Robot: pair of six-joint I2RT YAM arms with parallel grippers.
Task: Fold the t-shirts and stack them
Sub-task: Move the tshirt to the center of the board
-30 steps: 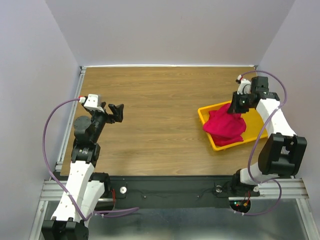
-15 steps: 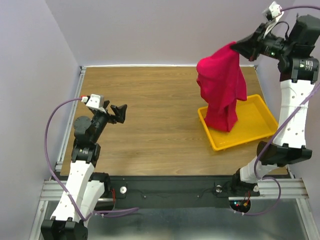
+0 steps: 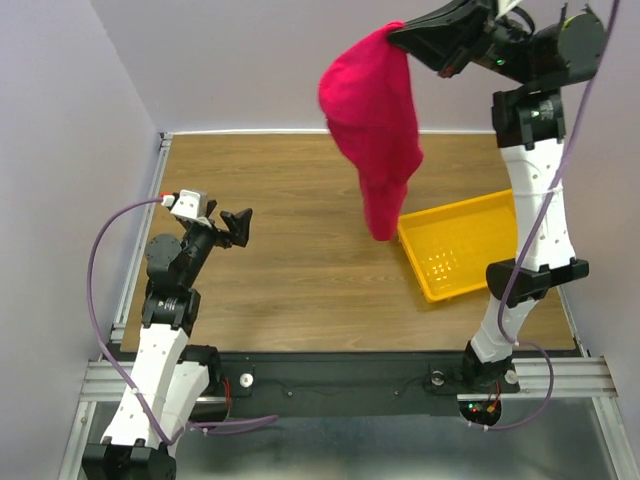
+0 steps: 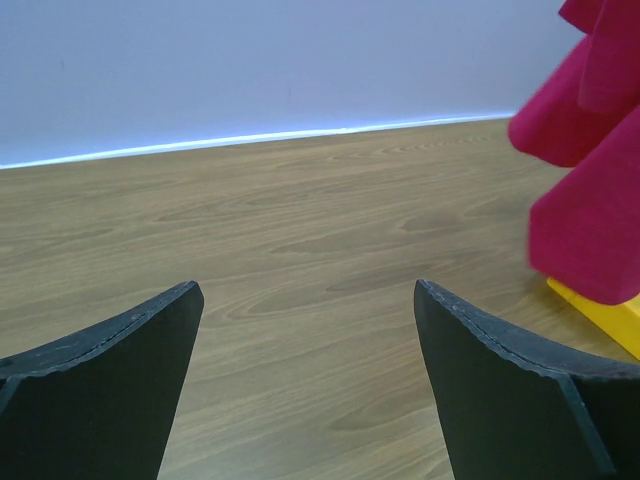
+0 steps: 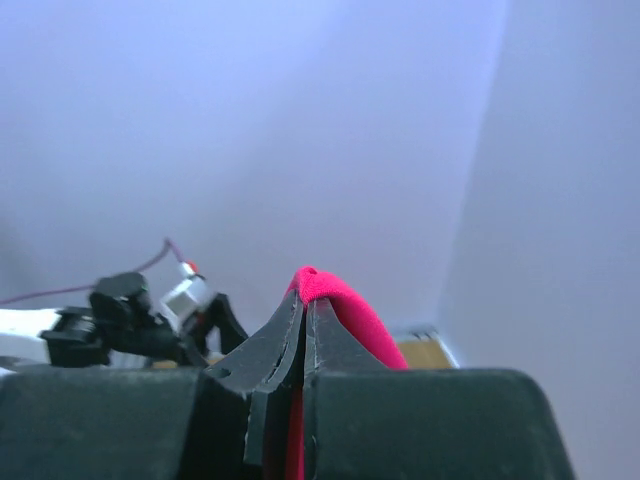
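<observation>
The red t-shirt (image 3: 379, 150) is hanging clear of the yellow tray beside open wooden tabletop (image 3: 300, 255), so the robot's right gripper should go on lowering it there until the t-shirt's body lies down.
A crimson-red t-shirt (image 3: 375, 120) hangs bunched in the air, high above the table's right half, its lowest end just left of the yellow tray. My right gripper (image 3: 397, 30) is shut on its top edge. In the right wrist view the closed fingertips (image 5: 300, 315) pinch a fold of the red t-shirt (image 5: 345, 315). My left gripper (image 3: 238, 222) stands open over the left of the table, nothing between its fingers (image 4: 120, 370). From the left wrist view, the hanging t-shirt (image 4: 590, 190) shows at the far right.
The yellow tray (image 3: 470, 245) sits at the table's right side, nothing in it; a corner of the tray (image 4: 600, 310) shows in the left wrist view. Wooden tabletop (image 3: 300, 210) lies between the arms. Grey walls close in the back and sides.
My right arm has risen high and swung left, lifting the red t-shirt out of the yellow tray until it hangs free. The left arm has stayed still.
</observation>
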